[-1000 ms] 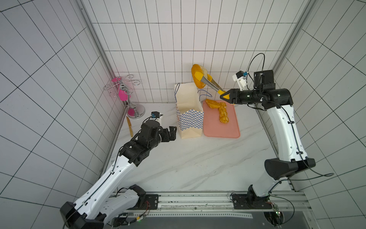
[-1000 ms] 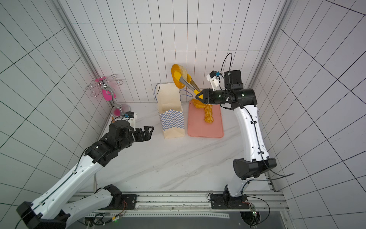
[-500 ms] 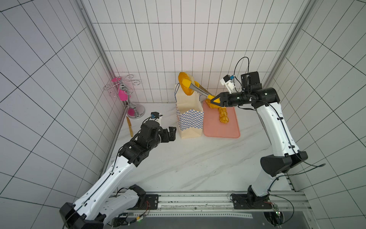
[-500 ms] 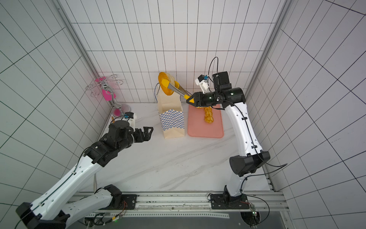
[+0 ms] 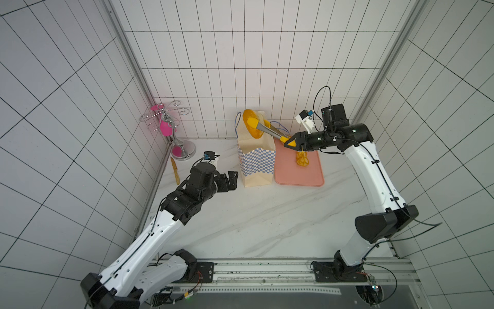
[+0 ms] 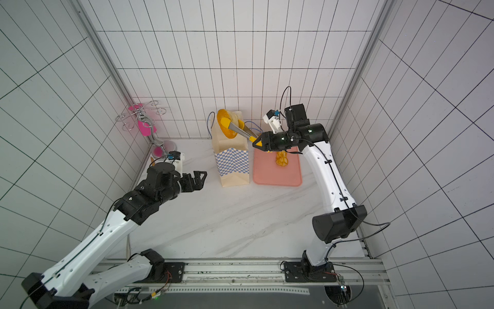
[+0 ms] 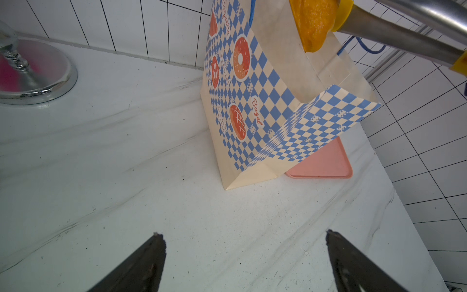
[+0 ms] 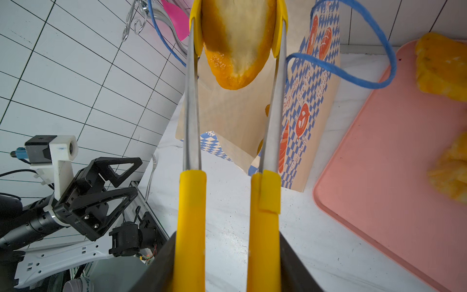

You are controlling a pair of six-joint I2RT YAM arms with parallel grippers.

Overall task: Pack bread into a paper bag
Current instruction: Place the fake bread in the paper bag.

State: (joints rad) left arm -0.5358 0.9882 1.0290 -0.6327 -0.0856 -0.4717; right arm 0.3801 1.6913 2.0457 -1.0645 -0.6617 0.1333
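The round bread (image 5: 251,117) points down into the paper bag's wide opening (image 5: 252,143), so next I open the tongs right where they are with my right gripper and let the bread go inside.
The paper bag (image 5: 256,160) (image 6: 232,166) (image 7: 252,101) stands upright with its mouth open. My right gripper (image 5: 290,141) (image 6: 259,143) (image 8: 227,242) is shut on the yellow tongs (image 5: 270,131) (image 8: 192,202). The tong tips clamp a round piece of bread (image 5: 250,125) (image 6: 224,125) (image 8: 235,45) (image 7: 313,22) right over the bag's mouth. More bread, a braided loaf (image 5: 302,159) (image 6: 282,160) (image 8: 442,65), lies on the pink tray (image 5: 302,176) (image 8: 391,164) to the bag's right. My left gripper (image 5: 231,180) (image 6: 199,179) (image 7: 243,235) hovers open and empty just left of the bag's base.
A chrome stand with a pink piece (image 5: 171,131) (image 6: 145,125) sits in the back left corner. A thin orange stick (image 5: 175,171) lies along the left wall. Tiled walls close in on three sides. The bag's blue cord handle (image 8: 353,73) loops beside the tongs.
My right arm has swung left with the tongs, lowering the round bread over the bag's mouth. The left arm has not moved.
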